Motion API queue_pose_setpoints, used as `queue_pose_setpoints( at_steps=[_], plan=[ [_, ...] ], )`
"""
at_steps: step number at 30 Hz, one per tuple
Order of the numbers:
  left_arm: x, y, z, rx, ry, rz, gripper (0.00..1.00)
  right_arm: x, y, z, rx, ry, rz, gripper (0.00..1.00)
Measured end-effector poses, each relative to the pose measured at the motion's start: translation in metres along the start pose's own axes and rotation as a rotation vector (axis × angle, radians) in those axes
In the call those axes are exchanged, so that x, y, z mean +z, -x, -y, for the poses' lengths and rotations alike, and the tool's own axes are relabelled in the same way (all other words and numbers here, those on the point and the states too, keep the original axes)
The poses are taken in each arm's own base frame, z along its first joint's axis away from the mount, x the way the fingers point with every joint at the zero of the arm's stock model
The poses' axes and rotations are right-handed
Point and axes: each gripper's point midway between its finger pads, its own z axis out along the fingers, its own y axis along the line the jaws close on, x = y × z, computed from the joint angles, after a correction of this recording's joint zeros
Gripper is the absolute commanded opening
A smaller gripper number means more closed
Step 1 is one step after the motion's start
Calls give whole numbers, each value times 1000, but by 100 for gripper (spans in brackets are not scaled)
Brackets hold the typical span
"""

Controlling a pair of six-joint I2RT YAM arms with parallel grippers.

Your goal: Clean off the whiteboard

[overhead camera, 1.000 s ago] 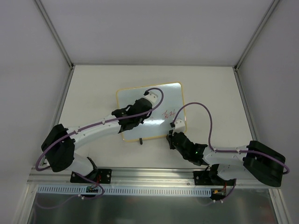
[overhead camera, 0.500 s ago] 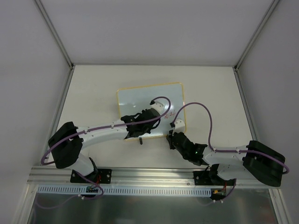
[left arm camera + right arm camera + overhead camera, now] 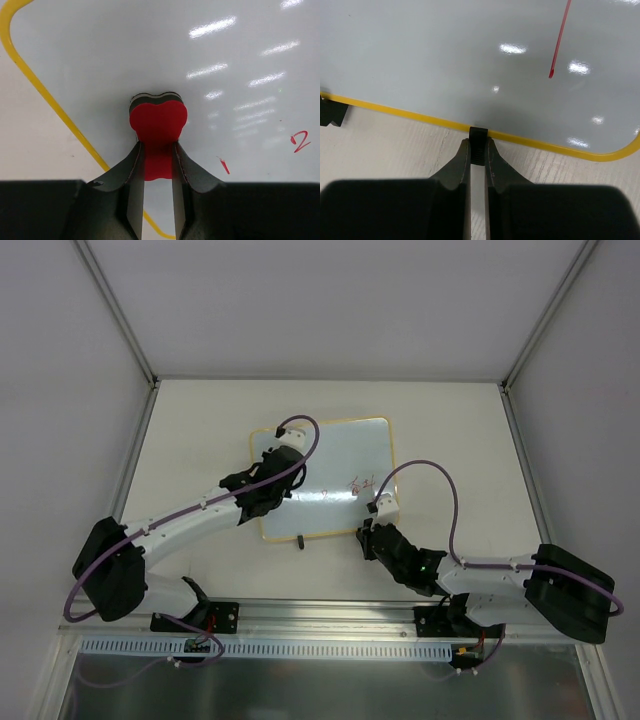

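The red eraser sits on clear surface [image 3: 106,122] next to the yellow frame, away from the remaining writing, so my left gripper should wipe the eraser back toward the red handwriting [image 3: 362,486].
The whiteboard [image 3: 335,455] lies flat on the table, with a thin yellow frame [image 3: 45,100] and red handwriting [image 3: 358,483] near its right side. My left gripper [image 3: 270,468] is over the board's left part. In the left wrist view it [image 3: 158,150] is shut on a red eraser block [image 3: 159,122] held above the white surface, with red marks [image 3: 300,141] to its right. My right gripper [image 3: 368,530] is at the board's near edge. In the right wrist view it [image 3: 478,150] is shut on a small black foot [image 3: 478,142] under the yellow frame [image 3: 555,145].
A second black foot [image 3: 300,541] sticks out from the board's near edge and also shows in the right wrist view [image 3: 330,112]. Grey walls enclose the pale table [image 3: 200,420] on three sides. A metal rail [image 3: 320,615] runs along the near edge.
My left gripper has moved with the eraser from the board's middle, down to the lower middle, then up to the left part. The right arm and board have not moved.
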Motion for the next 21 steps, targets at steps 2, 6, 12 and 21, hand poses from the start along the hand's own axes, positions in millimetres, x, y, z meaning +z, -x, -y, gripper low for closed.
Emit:
queue_pose_setpoints(
  at_steps=[2,6,12,21],
  plan=[
    [1,-3,3,-7,2,0,0,0,0,0,0,-1,-1,0],
    [2,-8,19,4,18,10,0,0,-1,0,7,-1,-2,0],
    [-4,-33,77,24,-69,-16,0,0,-3,1,13,-4,-6,0],
    [-10,-45,112,19,-137,-42,0,1,-4,1,21,-8,-12,0]
  ],
)
